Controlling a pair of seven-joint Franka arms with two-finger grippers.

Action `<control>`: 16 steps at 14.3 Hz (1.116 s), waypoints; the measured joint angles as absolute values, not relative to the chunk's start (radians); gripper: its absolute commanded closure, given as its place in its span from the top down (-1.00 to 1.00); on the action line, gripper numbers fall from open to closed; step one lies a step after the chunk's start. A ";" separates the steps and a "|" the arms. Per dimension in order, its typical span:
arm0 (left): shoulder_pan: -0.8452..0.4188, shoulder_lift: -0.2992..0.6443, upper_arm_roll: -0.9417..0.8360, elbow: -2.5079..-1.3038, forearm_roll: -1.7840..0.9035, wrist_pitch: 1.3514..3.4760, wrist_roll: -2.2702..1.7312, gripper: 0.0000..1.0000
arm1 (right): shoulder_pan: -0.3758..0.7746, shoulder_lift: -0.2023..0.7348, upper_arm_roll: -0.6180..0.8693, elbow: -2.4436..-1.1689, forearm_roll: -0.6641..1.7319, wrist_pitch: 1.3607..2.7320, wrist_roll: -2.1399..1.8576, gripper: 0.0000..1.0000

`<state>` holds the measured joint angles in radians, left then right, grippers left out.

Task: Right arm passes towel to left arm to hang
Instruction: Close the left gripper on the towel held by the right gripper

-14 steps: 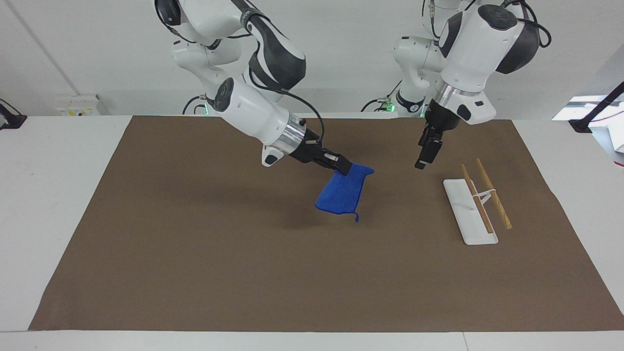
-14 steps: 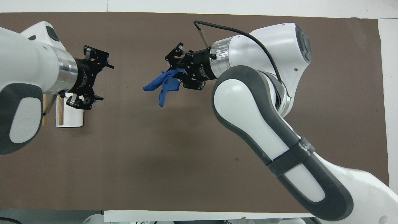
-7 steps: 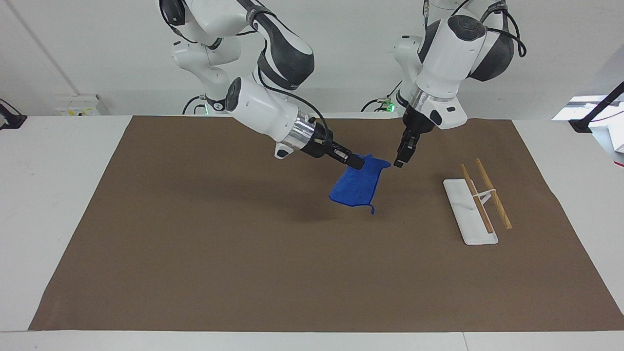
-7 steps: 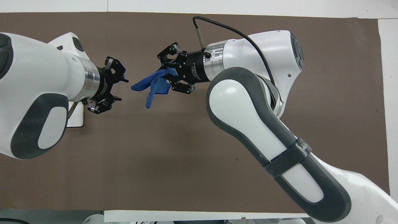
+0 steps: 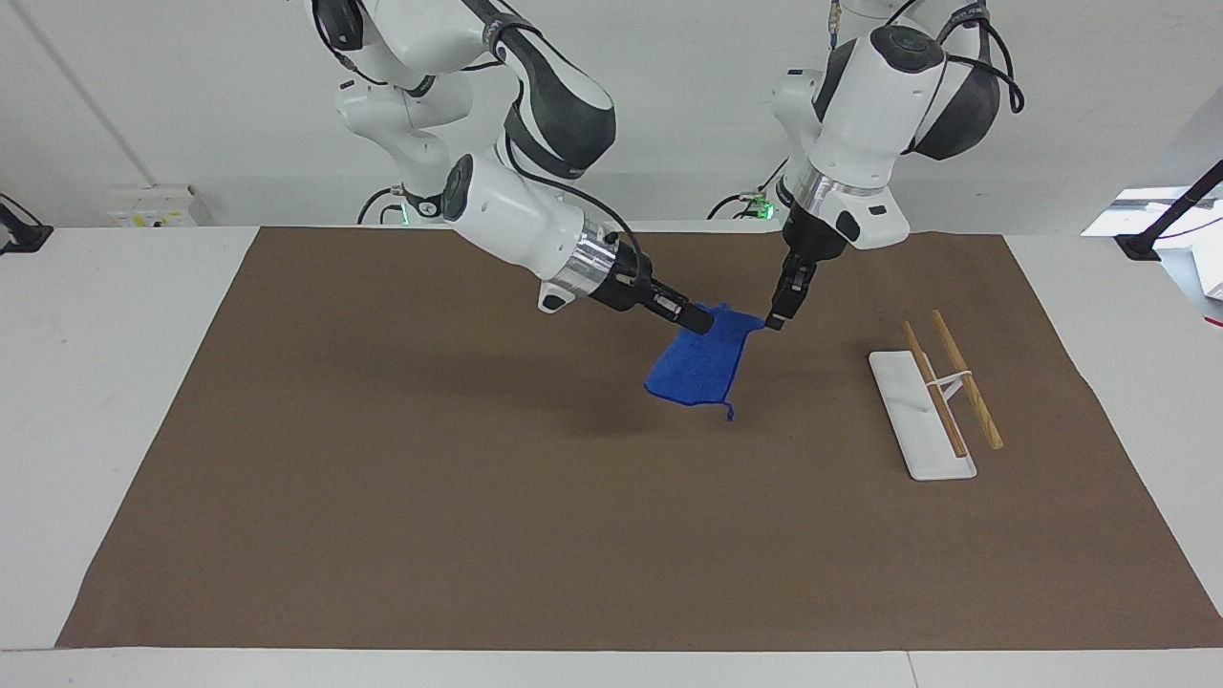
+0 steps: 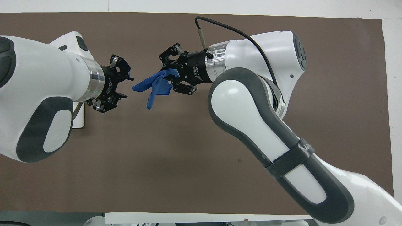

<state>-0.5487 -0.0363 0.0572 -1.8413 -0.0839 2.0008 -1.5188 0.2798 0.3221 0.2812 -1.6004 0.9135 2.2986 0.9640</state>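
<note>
The blue towel (image 6: 162,86) is hanging in limp folds (image 6: 153,94), so when I pull it I expect it to spread out from its corner and drape over the rods.
My right gripper (image 5: 700,321) is shut on the upper edge of the blue towel (image 5: 700,368) and holds it in the air over the middle of the brown mat. The towel hangs down with its loop tail at the bottom. In the overhead view the right gripper (image 6: 169,75) grips the towel (image 6: 154,86), whose free corner points at the left gripper. My left gripper (image 5: 776,323) is at that free upper corner. In the overhead view the left gripper (image 6: 127,87) is open, with its fingertips on either side of the corner.
A white hanging rack (image 5: 919,416) with two wooden rods (image 5: 967,380) stands on the mat toward the left arm's end. In the overhead view the left arm covers most of the rack (image 6: 79,117). The brown mat (image 5: 382,478) covers the table.
The right arm carried the towel up and toward the left arm, then held still. The left gripper swung in from over the rack to the towel's free corner.
</note>
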 measured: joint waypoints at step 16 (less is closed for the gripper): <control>-0.576 0.004 0.057 -1.842 -0.084 2.028 -1.528 -1.00 | 0.280 0.322 0.281 -1.600 0.917 2.299 0.965 -0.33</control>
